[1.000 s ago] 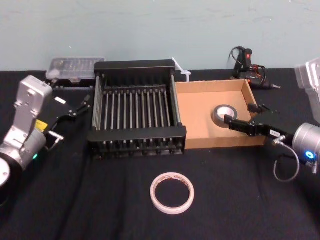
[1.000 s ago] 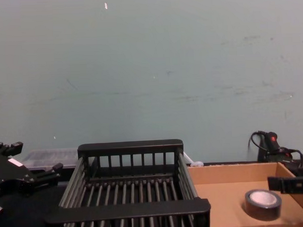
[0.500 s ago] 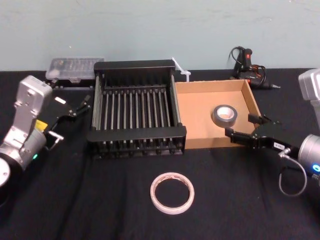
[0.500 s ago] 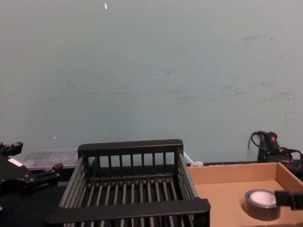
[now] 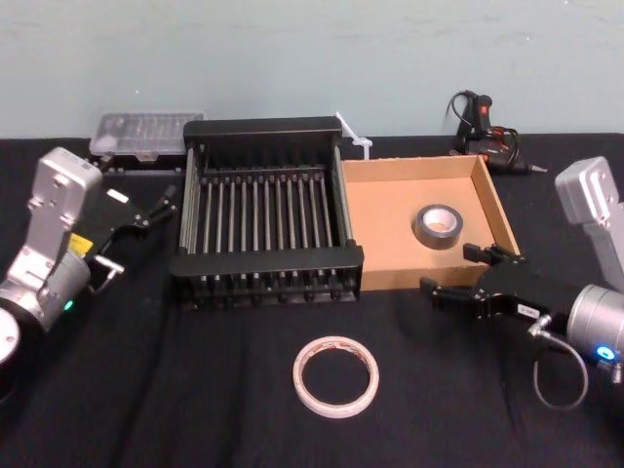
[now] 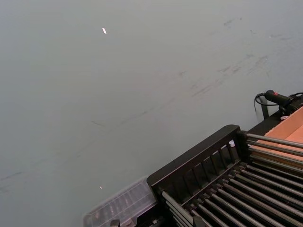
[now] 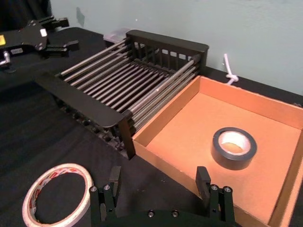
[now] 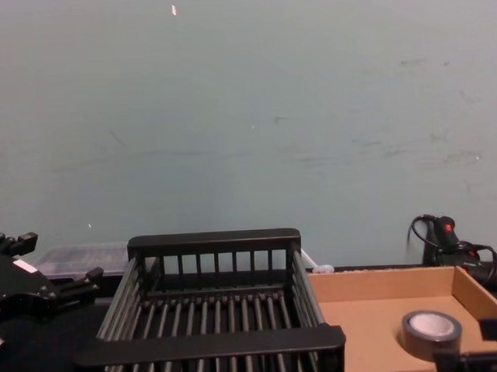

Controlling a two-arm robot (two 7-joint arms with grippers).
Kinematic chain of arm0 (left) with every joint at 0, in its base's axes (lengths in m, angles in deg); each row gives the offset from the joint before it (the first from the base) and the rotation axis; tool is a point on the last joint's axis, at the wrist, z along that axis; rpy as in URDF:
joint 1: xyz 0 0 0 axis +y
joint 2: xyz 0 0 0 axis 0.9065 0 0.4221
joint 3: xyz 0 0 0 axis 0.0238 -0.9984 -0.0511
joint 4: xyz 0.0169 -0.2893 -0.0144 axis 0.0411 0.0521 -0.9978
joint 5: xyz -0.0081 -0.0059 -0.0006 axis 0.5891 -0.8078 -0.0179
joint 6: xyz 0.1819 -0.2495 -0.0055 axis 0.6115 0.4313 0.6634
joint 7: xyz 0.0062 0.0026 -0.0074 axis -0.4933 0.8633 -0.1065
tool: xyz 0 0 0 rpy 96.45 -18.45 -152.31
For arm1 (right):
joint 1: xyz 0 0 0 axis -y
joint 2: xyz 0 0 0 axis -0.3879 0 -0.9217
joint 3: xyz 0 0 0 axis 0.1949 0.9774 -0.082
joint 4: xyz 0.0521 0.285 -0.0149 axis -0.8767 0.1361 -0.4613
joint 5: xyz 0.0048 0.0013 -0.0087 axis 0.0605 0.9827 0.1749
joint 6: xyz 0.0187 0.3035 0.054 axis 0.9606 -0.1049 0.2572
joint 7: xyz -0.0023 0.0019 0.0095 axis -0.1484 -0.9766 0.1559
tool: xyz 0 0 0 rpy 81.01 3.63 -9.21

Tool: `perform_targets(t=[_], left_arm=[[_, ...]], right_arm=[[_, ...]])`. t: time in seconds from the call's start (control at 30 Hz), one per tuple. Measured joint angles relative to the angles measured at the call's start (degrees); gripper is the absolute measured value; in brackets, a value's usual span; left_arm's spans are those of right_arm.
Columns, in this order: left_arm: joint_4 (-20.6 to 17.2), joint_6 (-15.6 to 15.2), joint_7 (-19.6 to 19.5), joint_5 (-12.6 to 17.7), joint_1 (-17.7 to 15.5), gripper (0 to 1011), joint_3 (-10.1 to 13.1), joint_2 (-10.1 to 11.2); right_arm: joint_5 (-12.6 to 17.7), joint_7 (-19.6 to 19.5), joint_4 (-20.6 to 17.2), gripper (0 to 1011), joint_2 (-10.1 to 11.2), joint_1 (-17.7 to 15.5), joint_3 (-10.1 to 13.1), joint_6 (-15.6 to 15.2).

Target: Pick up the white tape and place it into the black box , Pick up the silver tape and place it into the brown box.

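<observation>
I am expecting the white tape [image 7: 31,201] to settle flat across the black box's bottom rods [image 8: 217,319] when I lower it in, because the rods run close together.
The silver tape [image 5: 438,226] lies flat inside the brown box [image 5: 390,210], and also appears in the right wrist view [image 7: 232,159] and the chest view [image 8: 431,333]. The white tape [image 5: 300,380] lies flat on the black cloth in front of the black box [image 5: 263,258], which holds nothing. My right gripper [image 5: 450,270] hovers open just in front of the brown box's front wall, nothing between its fingers. From its wrist, the white tape [image 7: 29,201] is low to one side of the gripper [image 7: 158,179]. My left gripper [image 5: 156,207] rests open beside the black box's left side.
A clear plastic case [image 5: 146,132] sits behind the black box at the back left. A black glue gun with cables [image 5: 478,122] lies behind the brown box. A white tie [image 5: 353,139] pokes up between the boxes at the back.
My right gripper has pulled back out of the brown box, toward me and slightly left, leaving the silver tape lying there. The left arm has not moved.
</observation>
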Motion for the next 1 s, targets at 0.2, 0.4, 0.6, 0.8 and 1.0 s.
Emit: perform_targets(t=[0.2, 0.4, 0.6, 0.8, 1.0], left_arm=[[0.0, 0.0, 0.0, 0.0, 0.0, 1002, 0.0, 0.0], [0.0, 0.0, 0.0, 0.0, 0.0, 1001, 0.0, 0.0], [0.0, 0.0, 0.0, 0.0, 0.0, 1001, 0.0, 0.0], [0.0, 0.0, 0.0, 0.0, 0.0, 1001, 0.0, 0.0], [0.0, 0.0, 0.0, 0.0, 0.0, 1001, 0.0, 0.0]], right_arm=[[-1.7, 0.4, -0.2, 1002, 0.1, 0.0, -1.2, 0.7], [-3.1, 1.0, 0.0, 1002, -0.3, 0.6, -2.5, 0.7], [-4.7, 1.8, 0.6, 1002, -1.1, 1.5, -4.0, 0.5], [-5.6, 2.3, 1.2, 1002, -1.9, 2.2, -5.0, 0.1], [-6.5, 2.8, 1.7, 1002, -2.8, 2.7, -6.1, -0.4]])
